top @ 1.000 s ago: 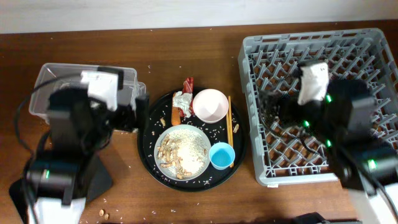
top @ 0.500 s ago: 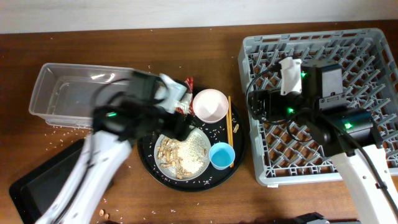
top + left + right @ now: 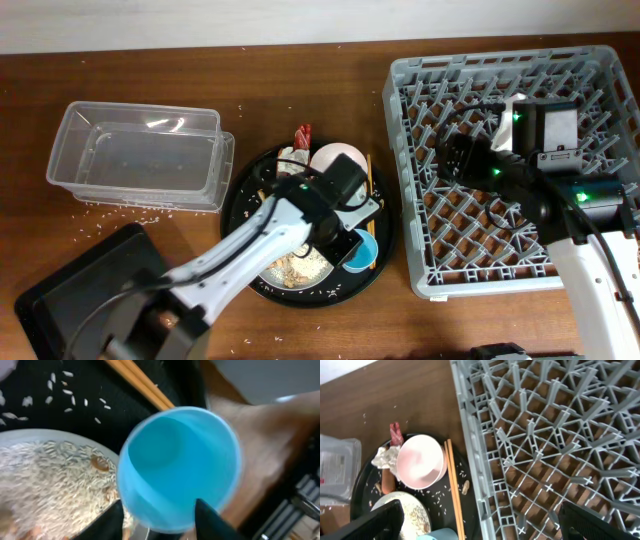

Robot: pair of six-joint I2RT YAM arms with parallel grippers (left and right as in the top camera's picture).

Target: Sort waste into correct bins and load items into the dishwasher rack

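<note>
The robot's left gripper should first lift the light-blue cup [image 3: 361, 252] and pass it to the right gripper, because the grey dishwasher rack [image 3: 462, 226] is on the right gripper's side.
On the round black tray [image 3: 240, 200], my left gripper [image 3: 345, 235] is closing on the small light-blue cup [image 3: 177, 465]. Its dark fingers [image 3: 212, 522] are closing at the cup's rim. Left of the cup lies the plate [image 3: 45, 480] piled with rice and scraps. Behind them are the brown chopsticks [image 3: 368, 170], the pale pink bowl [image 3: 338, 158] and the red-and-white wrapper [image 3: 297, 150]. An orange carrot [image 3: 387, 482] lies beside the bowl [image 3: 419, 461]. Over the left side of the grey dishwasher rack [image 3: 520, 70], my right gripper [image 3: 450, 160] hangs open and holds nothing.
The clear plastic tub [image 3: 135, 155] stands at the left on the wooden table. The flat black tray [image 3: 80, 280] sits at the front left, partly under my left arm. Loose rice grains are scattered on the round tray and the table.
My left arm swung from the clear tub across to the round tray and its jaws began closing around the blue cup. My right arm shifted a little over the rack, still open.
</note>
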